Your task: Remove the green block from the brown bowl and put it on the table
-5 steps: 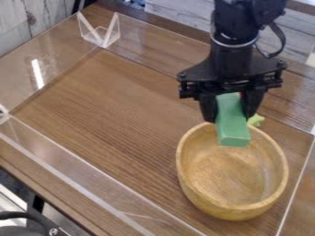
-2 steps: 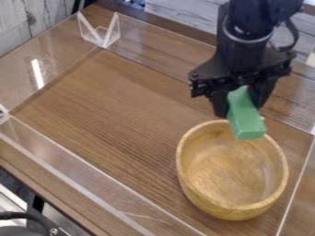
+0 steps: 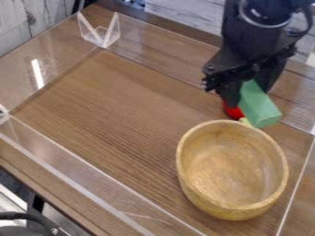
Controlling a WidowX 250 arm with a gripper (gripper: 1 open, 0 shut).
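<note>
I should carry the green block over to the open wood (image 3: 209, 110) beside the small red object (image 3: 231, 108) before lowering the block, because it still hangs over the bowl.
The green block (image 3: 260, 104) hangs tilted in the air just above the far rim of the brown bowl (image 3: 231, 171), which stands at the right side of the wooden table (image 3: 110, 111). My black gripper (image 3: 250, 89) points down from above and is shut on the block's upper end. The bowl's inside shows nothing in it.
A small red object (image 3: 231, 112) and a yellow-green piece (image 3: 244, 121) lie on the table right behind the bowl, under the block. Clear acrylic walls (image 3: 50, 147) ring the table. A clear stand (image 3: 99, 31) sits at the back left.
The gripper has risen and shifted right with the green block, lifting it out of the bowl's far side. The wrist has rolled, so the block is now tilted.
</note>
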